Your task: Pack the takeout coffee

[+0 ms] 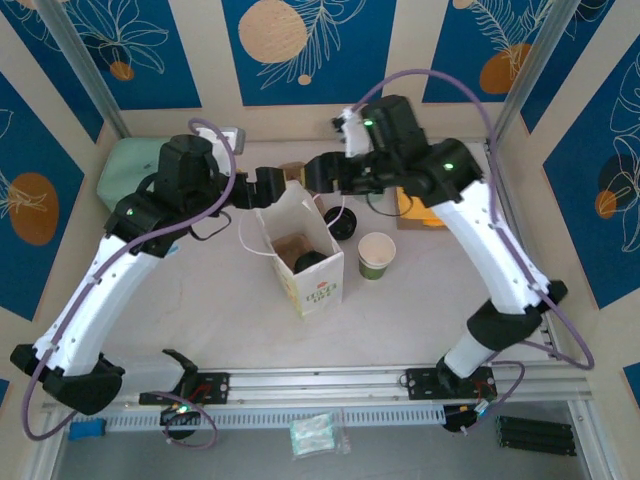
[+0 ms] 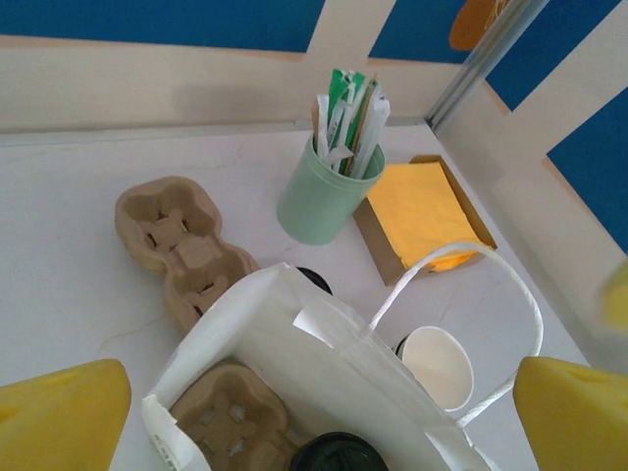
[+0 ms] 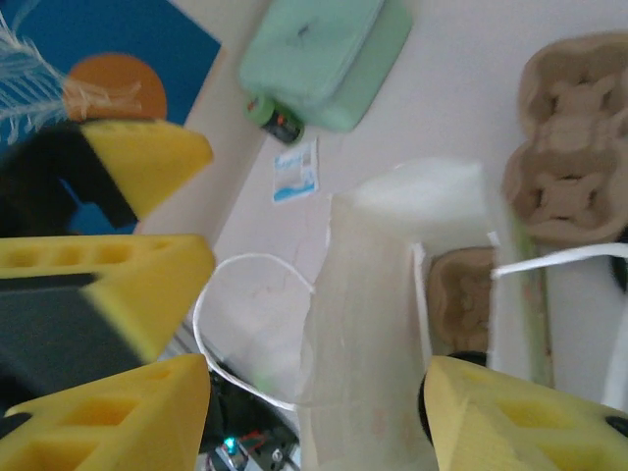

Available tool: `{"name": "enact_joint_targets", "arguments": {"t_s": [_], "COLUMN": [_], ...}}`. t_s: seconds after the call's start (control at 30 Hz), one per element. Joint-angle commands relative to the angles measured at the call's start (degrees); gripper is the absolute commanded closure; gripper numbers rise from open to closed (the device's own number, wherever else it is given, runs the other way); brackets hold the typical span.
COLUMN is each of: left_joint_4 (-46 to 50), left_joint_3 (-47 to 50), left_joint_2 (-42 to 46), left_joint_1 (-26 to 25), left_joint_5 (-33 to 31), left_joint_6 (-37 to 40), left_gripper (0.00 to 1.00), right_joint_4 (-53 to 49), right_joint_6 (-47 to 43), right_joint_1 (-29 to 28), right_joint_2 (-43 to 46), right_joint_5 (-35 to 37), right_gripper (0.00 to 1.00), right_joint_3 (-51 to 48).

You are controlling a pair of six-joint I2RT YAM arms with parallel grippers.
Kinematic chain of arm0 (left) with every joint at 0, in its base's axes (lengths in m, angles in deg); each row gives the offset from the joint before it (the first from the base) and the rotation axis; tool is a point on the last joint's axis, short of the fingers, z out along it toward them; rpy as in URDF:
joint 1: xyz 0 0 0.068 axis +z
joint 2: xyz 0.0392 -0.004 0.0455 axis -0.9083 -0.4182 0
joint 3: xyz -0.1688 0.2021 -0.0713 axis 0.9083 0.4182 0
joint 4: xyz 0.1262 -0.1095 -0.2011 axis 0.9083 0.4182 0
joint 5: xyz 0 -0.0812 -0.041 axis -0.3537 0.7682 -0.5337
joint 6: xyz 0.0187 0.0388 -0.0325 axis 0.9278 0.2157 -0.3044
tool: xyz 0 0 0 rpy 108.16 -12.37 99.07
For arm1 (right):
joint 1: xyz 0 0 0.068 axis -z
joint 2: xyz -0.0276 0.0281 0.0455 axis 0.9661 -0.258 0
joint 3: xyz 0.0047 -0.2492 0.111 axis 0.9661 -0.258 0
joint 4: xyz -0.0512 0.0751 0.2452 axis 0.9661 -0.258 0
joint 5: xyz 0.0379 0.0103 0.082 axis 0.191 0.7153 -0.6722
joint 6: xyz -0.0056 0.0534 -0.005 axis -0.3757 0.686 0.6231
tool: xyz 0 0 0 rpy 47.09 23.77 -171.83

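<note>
I should keep moving my right gripper toward the yellow napkins' front corner [image 2: 455, 259], which hangs over the brown tray's edge [image 2: 418, 273], until its fingers close there.
The white paper bag [image 1: 312, 285] stands open mid-table. A cardboard carrier [image 2: 228, 417] lies inside it. In one of the carrier's slots, inside the bag, sits the takeout coffee [image 1: 312, 262], of which I see just the round black lid [image 2: 339, 454]. My left gripper [image 1: 267, 186] hovers over the bag's back left rim, open, and its yellow fingers [image 2: 64, 412] straddle the bag mouth with nothing held. My right gripper [image 1: 320, 178] hangs over the back right rim, open. The bag's side wall [image 3: 363, 324] rises between its fingers [image 3: 530, 417].
A lidless paper cup [image 1: 377, 255] stands right of the bag, with a black round thing [image 1: 343, 222] behind it. A mint-green cup of sachets [image 2: 329, 191], yellow napkins [image 2: 422, 211] and a spare carrier [image 2: 182, 245] lie at the back. A green box [image 1: 130, 160] sits far left.
</note>
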Motion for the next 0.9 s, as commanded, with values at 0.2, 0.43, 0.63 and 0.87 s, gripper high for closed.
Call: {"name": "enact_joint_targets", "arguments": {"t_s": [0.2,0.43,0.63,0.87], "left_joint_4": [-2.3,-2.4,-2.3,-2.9], "left_joint_3": [-6.2,-11.3,-14.4,-14.8], "left_joint_2": [-5.1,-10.2,-13.9,-15.1], "left_joint_1": [-2.5,-6.6,-9.0,-9.2], "left_joint_5": [3.5,2.3,1.7,1.3], "left_joint_6": [-0.3,1.1,1.7,1.6], "left_gripper": [0.01,0.01,0.00,0.01], "right_joint_4": [7.4,11.4,14.9,18.6], "right_joint_6": [3.1,5.2,7.1,9.4], "right_joint_1": [14.6,26.5,34.7,41.4], "right_joint_2": [10.8,13.9,14.1,11.7], "right_joint_5": [-9.1,-13.6,-15.5,-14.0], "right_gripper": [0.39,0.39,0.39,0.39], "right_joint_3": [-16.2,-27.2,-34.5,-41.1]}}
